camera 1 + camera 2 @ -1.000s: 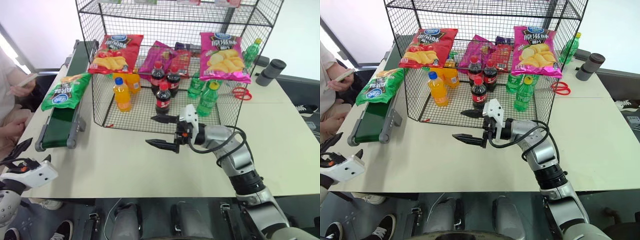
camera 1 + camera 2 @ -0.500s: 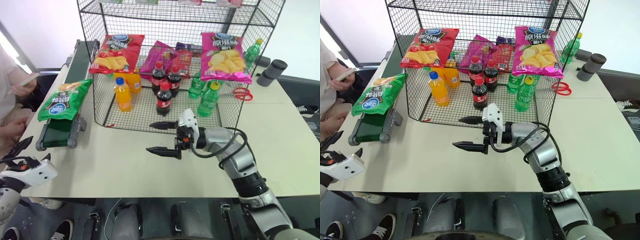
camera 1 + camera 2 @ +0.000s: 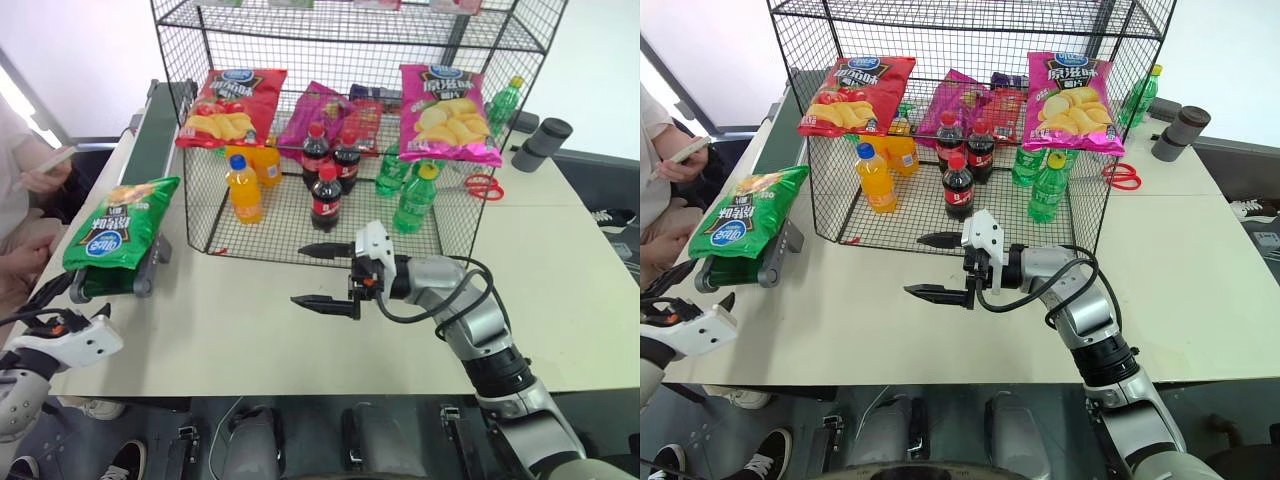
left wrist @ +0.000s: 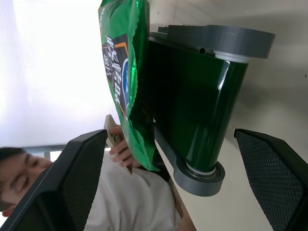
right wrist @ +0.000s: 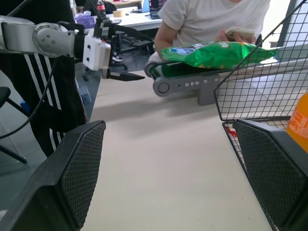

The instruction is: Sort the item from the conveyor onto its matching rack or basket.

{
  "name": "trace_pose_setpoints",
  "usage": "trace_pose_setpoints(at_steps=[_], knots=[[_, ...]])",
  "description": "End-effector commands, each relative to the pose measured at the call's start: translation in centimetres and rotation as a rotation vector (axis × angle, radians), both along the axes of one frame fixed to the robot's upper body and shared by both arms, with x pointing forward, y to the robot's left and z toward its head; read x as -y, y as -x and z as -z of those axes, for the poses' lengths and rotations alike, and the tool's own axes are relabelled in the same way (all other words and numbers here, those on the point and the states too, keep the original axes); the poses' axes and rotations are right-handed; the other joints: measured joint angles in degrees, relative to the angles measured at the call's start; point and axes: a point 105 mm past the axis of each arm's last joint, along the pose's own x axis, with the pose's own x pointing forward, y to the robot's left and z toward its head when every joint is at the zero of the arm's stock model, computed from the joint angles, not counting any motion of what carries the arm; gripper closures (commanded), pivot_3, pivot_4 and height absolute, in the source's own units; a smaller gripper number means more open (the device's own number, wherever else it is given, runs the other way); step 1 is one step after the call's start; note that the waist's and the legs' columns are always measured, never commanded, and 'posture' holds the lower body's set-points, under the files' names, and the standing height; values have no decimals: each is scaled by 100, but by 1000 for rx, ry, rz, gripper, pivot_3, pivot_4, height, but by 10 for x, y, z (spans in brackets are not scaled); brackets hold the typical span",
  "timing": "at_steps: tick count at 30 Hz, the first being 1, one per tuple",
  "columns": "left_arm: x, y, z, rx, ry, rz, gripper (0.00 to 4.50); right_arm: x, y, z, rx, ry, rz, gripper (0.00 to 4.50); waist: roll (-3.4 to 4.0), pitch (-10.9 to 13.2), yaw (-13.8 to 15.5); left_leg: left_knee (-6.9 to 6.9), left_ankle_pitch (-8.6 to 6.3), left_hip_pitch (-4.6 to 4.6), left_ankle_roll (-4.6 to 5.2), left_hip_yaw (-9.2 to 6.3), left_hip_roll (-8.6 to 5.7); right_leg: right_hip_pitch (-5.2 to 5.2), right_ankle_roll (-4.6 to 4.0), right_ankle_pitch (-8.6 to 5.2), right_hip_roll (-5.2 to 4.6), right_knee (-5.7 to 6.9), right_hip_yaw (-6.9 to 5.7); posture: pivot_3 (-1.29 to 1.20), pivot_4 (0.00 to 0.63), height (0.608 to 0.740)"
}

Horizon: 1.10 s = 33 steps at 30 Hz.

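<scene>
The green crisp bag's middle (image 3: 118,218) is puffed up, so I expect the bag (image 3: 121,224) to stay stretched out and sag only a little when I carry it by its edge.
The item, a green crisp bag (image 3: 115,232) with a blue oval logo, lies at the near end of the conveyor (image 3: 152,128) and hangs over its end roller (image 4: 199,174). My left gripper (image 3: 60,305) is open, low at the table's left edge just short of that end and apart from the bag. The belt's end shows between its fingers (image 4: 84,173). My right gripper (image 3: 297,275) hovers open and empty over the table in front of the black wire rack (image 3: 300,40), pointing left toward the conveyor.
On the rack hang a red crisp bag (image 3: 232,105), a purple one (image 3: 318,115) and a pink one (image 3: 447,112), with orange (image 3: 243,188), cola (image 3: 325,198) and green bottles (image 3: 414,198) below. A person (image 3: 30,175) sits left of the conveyor. Scissors (image 3: 483,186) lie at the right.
The green bag has ridden down the belt toward me and now hangs over the conveyor's near end. Both grippers have shifted only slightly, the right one toward me, and are still open.
</scene>
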Motion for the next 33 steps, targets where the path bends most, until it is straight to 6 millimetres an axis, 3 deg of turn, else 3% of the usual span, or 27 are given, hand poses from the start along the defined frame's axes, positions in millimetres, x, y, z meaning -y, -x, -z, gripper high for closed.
trace_pose_setpoints(at_steps=[1,19,22,29,30,33], knots=[[-1,-4,-10,34,-22,14,0,-2,1,-9,48,-27,-3,83,0,0,1,0,0,0,0,0,0,0,0,0,0,0,0,0,150,740],[8,-12,-10,36,4,48,0,-3,1,-8,57,-24,4,83,0,0,19,1,0,0,1,7,-1,0,16,9,11,0,-1,0,150,740],[10,-12,-9,34,15,52,793,-2,0,-9,57,-26,9,0,0,0,18,1,1,0,1,8,0,-1,16,9,14,1,-1,0,150,740],[11,-7,-10,25,25,65,4225,-1,-2,-8,65,-20,18,0,0,0,23,1,1,0,1,9,0,0,17,9,15,0,-1,0,150,740],[12,-7,-12,26,19,71,4405,-1,-2,-8,65,-20,17,0,0,0,24,1,1,0,1,9,0,0,17,9,15,0,-1,0,150,740],[17,-8,-27,42,22,103,4405,-2,-2,-9,74,-15,9,0,0,0,25,2,1,0,1,9,0,0,17,9,16,1,-1,0,150,740]])
